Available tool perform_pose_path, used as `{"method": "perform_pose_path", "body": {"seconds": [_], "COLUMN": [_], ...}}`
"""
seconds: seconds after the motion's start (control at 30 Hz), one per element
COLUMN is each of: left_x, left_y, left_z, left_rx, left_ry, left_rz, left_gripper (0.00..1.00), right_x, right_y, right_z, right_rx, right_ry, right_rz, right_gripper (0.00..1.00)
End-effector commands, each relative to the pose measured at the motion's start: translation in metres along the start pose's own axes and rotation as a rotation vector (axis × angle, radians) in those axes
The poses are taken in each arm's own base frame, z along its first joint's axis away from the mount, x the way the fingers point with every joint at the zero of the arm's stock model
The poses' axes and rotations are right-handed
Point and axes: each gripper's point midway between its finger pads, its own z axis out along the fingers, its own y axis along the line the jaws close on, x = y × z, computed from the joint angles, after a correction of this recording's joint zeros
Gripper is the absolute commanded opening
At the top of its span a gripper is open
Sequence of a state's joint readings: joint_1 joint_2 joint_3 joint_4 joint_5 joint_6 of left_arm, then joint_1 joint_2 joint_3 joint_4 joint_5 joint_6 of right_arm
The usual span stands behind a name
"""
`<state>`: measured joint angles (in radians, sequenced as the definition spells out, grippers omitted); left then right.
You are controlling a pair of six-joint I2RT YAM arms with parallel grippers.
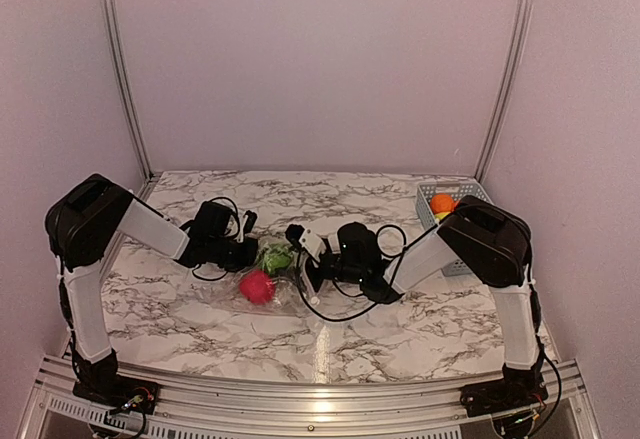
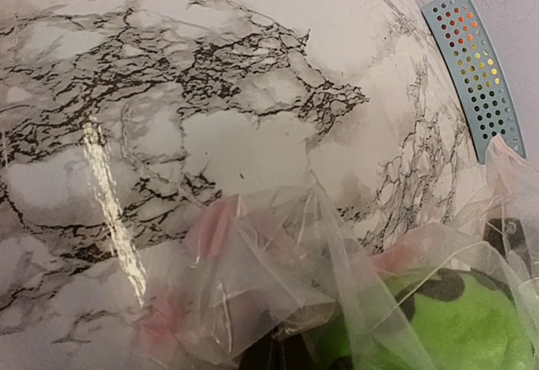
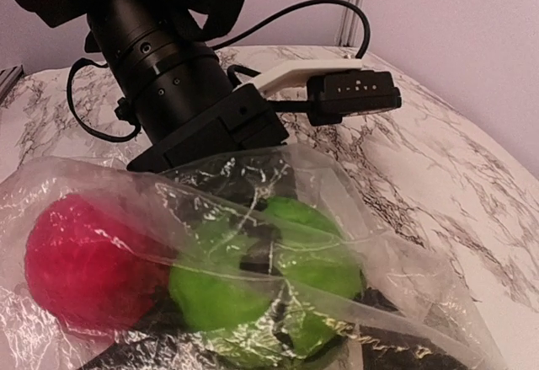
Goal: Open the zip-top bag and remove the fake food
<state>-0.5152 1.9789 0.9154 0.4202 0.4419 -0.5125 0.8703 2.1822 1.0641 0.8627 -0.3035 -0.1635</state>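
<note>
The bag is bunched up around the green piece (image 1: pixel 275 257), so my left gripper should pull the bag's pinched fold (image 2: pixel 286 313) back while my right gripper pulls the green piece out.
The clear zip-top bag (image 1: pixel 283 281) lies crumpled at the table's middle between both grippers. Inside it are a green round piece (image 1: pixel 275 257) and a red-pink piece (image 1: pixel 257 286) of fake food. In the right wrist view the green piece (image 3: pixel 269 277) and the red-pink piece (image 3: pixel 76 260) show through the plastic (image 3: pixel 404 260). My left gripper (image 1: pixel 250 251) is shut on a fold of the bag (image 2: pixel 253 286), with its dark jaws (image 2: pixel 282 357) just under the pinched plastic. My right gripper (image 1: pixel 303 257) is open, its fingers spread on either side of the green piece (image 2: pixel 455 328).
A light blue slotted basket (image 1: pixel 424 211) stands at the back right, partly behind the right arm, with orange pieces (image 1: pixel 441 202) in it. Its perforated wall (image 2: pixel 472 67) shows in the left wrist view. Black cables trail from both wrists over the marble table (image 1: pixel 400 339).
</note>
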Motion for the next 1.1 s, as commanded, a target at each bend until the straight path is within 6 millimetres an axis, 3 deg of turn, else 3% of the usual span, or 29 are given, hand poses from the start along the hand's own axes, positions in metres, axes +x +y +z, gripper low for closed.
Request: {"method": "perform_pose_path", "body": {"seconds": [0.0,0.07,0.27,0.4,0.53,0.7,1.07], "left_x": [0.049,0.052,0.051,0.046,0.03,0.006,-0.021], "left_y": [-0.01,-0.015,-0.022,-0.018,0.005,0.042,0.086], "left_z": [0.017,0.019,0.019,0.016,0.006,-0.017,-0.046], "left_rx": [0.01,0.016,0.039,0.02,-0.014,-0.048,-0.166], "left_ry": [0.176,0.192,0.193,0.175,0.117,0.003,-0.116], "left_rz": [0.053,0.078,0.085,0.072,-0.015,-0.151,-0.256], "left_gripper": [0.0,0.0,0.0,0.0,0.0,0.0,0.0], "right_x": [-0.002,0.0,0.008,0.011,0.001,-0.005,-0.004], "right_y": [0.007,0.01,0.009,0.009,0.01,0.017,0.027], "right_z": [0.011,0.013,0.017,0.012,-0.004,-0.034,-0.087], "right_rx": [-0.02,-0.035,-0.038,-0.031,-0.009,0.001,0.023], "right_ry": [-0.015,-0.009,0.018,0.034,0.029,0.027,0.063], "right_rz": [0.002,0.004,0.004,0.003,-0.005,0.008,0.028], "right_gripper": [0.71,0.76,0.75,0.67,0.59,0.58,0.58]}}
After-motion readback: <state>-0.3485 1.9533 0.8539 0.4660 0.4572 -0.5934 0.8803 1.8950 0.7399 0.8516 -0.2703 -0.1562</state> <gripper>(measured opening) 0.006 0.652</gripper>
